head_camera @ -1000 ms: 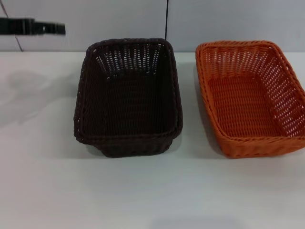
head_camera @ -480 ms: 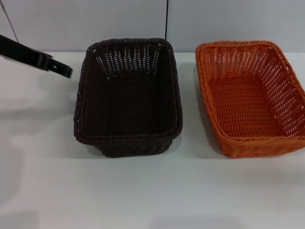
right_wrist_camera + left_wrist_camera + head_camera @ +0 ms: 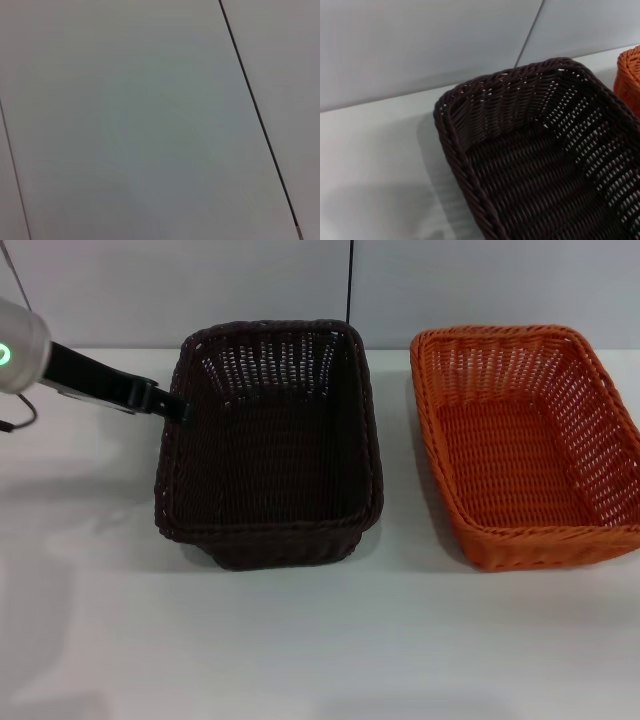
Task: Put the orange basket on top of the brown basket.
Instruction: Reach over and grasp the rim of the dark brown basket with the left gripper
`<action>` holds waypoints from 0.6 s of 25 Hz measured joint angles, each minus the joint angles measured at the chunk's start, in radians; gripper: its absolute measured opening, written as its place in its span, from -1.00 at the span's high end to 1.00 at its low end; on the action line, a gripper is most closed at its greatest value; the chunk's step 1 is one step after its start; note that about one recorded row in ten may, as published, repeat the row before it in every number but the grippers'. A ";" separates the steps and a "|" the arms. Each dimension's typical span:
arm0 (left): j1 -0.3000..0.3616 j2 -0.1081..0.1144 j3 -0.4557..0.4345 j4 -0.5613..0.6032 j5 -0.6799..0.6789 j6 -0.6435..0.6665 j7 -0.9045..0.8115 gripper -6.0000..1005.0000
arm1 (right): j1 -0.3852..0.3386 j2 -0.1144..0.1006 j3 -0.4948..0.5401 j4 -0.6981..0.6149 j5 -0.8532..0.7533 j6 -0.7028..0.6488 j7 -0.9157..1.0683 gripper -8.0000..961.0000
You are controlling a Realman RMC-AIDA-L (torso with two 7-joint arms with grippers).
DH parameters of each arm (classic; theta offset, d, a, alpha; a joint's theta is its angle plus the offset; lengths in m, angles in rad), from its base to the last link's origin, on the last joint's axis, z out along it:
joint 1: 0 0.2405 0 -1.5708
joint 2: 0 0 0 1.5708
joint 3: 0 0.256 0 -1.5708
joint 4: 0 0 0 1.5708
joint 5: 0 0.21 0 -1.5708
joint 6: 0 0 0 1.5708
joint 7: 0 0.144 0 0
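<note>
The orange basket point(image 3: 515, 455) will get pushed crooked when I turn the brown basket and put it down, because a narrow gap point(image 3: 402, 440) separates the baskets.
The brown basket point(image 3: 270, 445) stands empty on the white table, left of centre in the head view. The orange basket point(image 3: 525, 445) stands to its right, also empty, with a gap between the two. My left gripper point(image 3: 178, 408) reaches in from the left, and its dark tip is at the brown basket's left rim near the far corner. The left wrist view looks down on that far corner of the brown basket point(image 3: 545, 165), with a sliver of the orange basket point(image 3: 629, 75) at the edge. My right gripper is out of view.
The white table point(image 3: 320, 640) runs to a pale wall point(image 3: 450, 280) behind both baskets, with a dark vertical seam point(image 3: 351, 280) in it. The right wrist view shows only a wall panel point(image 3: 150, 120).
My left arm has come in from the far left and down toward the brown basket's left rim. Neither basket has moved.
</note>
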 joint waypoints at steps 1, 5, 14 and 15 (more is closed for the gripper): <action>0.004 -0.009 0.001 0.000 0.005 0.013 -0.009 -0.65 | -0.001 0.000 0.000 0.000 0.000 0.000 -0.003 -0.49; 0.023 -0.020 0.038 0.025 0.024 0.088 -0.077 -0.65 | -0.003 0.010 0.000 0.000 0.004 -0.001 -0.032 -0.49; 0.045 -0.025 0.085 0.117 0.007 0.214 -0.161 -0.65 | -0.004 0.016 0.000 0.010 0.011 -0.005 -0.058 -0.49; 0.047 -0.026 0.087 0.134 0.000 0.225 -0.166 -0.65 | -0.004 0.016 0.000 0.010 0.011 -0.003 -0.058 -0.49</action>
